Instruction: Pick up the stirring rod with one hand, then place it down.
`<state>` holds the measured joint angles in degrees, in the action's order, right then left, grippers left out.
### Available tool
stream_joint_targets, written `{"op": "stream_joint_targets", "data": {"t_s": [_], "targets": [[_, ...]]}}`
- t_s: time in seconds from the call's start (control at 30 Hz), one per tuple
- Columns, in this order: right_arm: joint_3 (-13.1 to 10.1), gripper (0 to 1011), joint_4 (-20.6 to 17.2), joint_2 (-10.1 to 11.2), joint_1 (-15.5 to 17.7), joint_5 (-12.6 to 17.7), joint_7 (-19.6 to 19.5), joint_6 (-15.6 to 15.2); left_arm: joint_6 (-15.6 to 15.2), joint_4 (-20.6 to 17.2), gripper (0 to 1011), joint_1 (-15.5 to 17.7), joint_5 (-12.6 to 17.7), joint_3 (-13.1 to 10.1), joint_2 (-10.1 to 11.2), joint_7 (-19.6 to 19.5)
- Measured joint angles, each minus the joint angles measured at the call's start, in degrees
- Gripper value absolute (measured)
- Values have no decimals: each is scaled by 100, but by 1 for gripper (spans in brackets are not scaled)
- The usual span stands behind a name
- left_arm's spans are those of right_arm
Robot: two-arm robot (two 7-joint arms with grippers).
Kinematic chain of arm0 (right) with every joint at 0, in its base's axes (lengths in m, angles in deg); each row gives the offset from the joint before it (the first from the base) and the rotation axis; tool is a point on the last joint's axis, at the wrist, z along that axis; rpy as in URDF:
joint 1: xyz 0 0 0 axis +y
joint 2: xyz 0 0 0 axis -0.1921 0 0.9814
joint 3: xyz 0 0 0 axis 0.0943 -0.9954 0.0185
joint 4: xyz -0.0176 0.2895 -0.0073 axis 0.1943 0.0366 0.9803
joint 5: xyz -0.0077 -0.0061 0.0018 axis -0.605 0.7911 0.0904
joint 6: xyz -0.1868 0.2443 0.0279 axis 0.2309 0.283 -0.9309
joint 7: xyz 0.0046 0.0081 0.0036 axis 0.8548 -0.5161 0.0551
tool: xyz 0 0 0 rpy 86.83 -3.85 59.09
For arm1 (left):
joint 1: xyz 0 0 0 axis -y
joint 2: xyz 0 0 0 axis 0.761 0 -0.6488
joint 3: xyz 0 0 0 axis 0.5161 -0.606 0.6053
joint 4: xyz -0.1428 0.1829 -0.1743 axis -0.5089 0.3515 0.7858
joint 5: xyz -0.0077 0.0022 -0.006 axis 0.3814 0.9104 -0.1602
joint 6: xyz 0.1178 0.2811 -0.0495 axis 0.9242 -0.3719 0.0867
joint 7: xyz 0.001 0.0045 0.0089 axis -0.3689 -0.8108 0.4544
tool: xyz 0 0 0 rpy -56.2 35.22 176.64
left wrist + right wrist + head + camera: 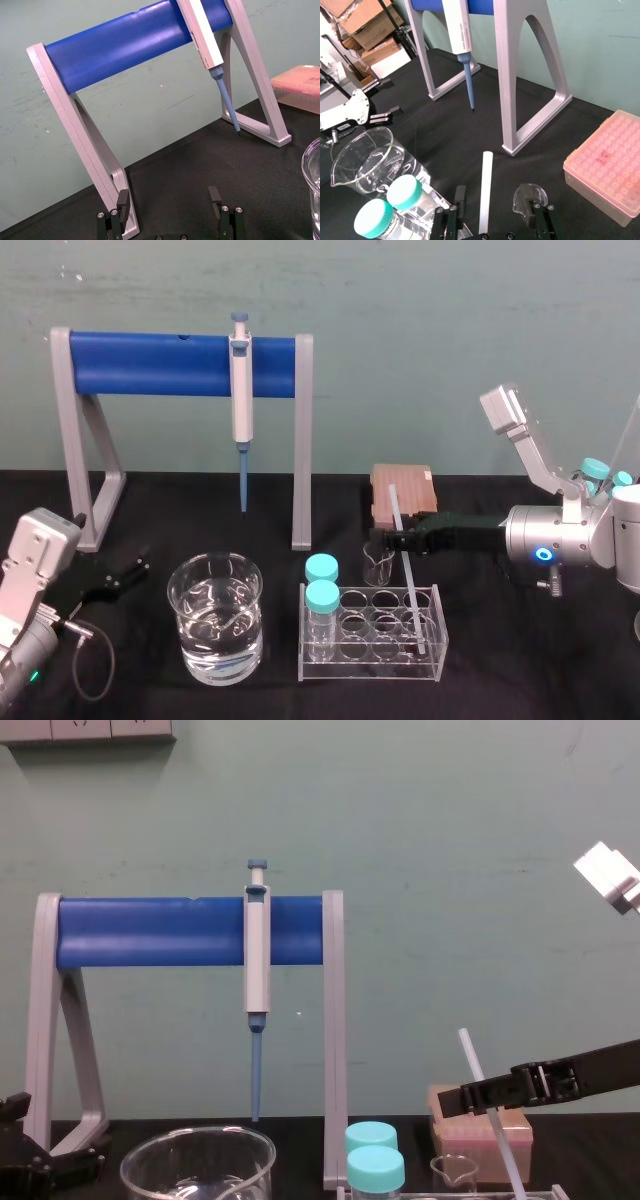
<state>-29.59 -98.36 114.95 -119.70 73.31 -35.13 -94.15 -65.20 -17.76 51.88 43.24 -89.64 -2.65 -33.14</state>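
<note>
The stirring rod [472, 1056] rests loose and slanted in the clear tube rack [519, 1193], so the rod will slide out easily and straighten up when I lift.
The stirring rod [410, 585] is a thin translucent white stick leaning upright, its lower end inside the clear tube rack [440, 625]. It also shows in the chest view [470, 1055] and close up in the right wrist view [485, 190]. My right gripper [390, 540] reaches in from the right at the rod's upper half. It is open, with a finger on either side of the rod and a gap to each [497, 202]. My left gripper [118, 580] rests low at the table's left, open and holding nothing [169, 200].
A grey-white pipette [241, 390] with a blue tip hangs on the blue-barred stand [150, 362]. A beaker of water [215, 615] stands front centre. Two teal-capped tubes [322, 590] sit in the rack. A small glass beaker [378, 562] and a pink tip box [403, 490] are beside the right gripper.
</note>
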Motion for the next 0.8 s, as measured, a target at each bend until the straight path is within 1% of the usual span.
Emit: {"op": "stream_joint_targets", "data": {"t_s": [0.13,0.17,0.2,0.23,0.27,0.33,0.37,0.4,0.47,0.5,0.53,0.7,0.8], "targets": [[25,573,32,6,-12,2,-11,1,0,0,1005,0,0,0,0,0],[29,552,38,6,-14,2,-11,2,0,0,1005,0,0,0,0,0],[33,510,45,7,-16,1,-11,3,0,0,1005,0,0,0,0,0],[37,510,51,9,-18,1,-11,4,0,0,1005,0,0,0,0,0],[42,447,57,14,-21,1,-12,4,0,0,1005,0,0,0,0,0],[47,390,63,22,-23,1,-12,10,0,0,1005,0,0,0,0,0],[47,390,63,22,-23,1,-12,10,0,0,1005,0,0,0,0,0],[49,330,65,26,-23,1,-12,15,0,0,1005,0,0,0,0,0],[51,285,66,35,-24,1,-11,26,0,0,1005,0,0,0,0,0],[52,226,66,40,-23,0,-12,33,0,0,1005,0,0,0,0,0],[52,189,63,43,-23,1,-14,36,0,0,1005,0,0,0,0,0],[48,82,22,67,-9,6,-26,47,0,0,1005,0,0,0,0,0],[44,75,3,78,-2,9,-31,58,0,0,1005,0,0,0,0,0]]}}
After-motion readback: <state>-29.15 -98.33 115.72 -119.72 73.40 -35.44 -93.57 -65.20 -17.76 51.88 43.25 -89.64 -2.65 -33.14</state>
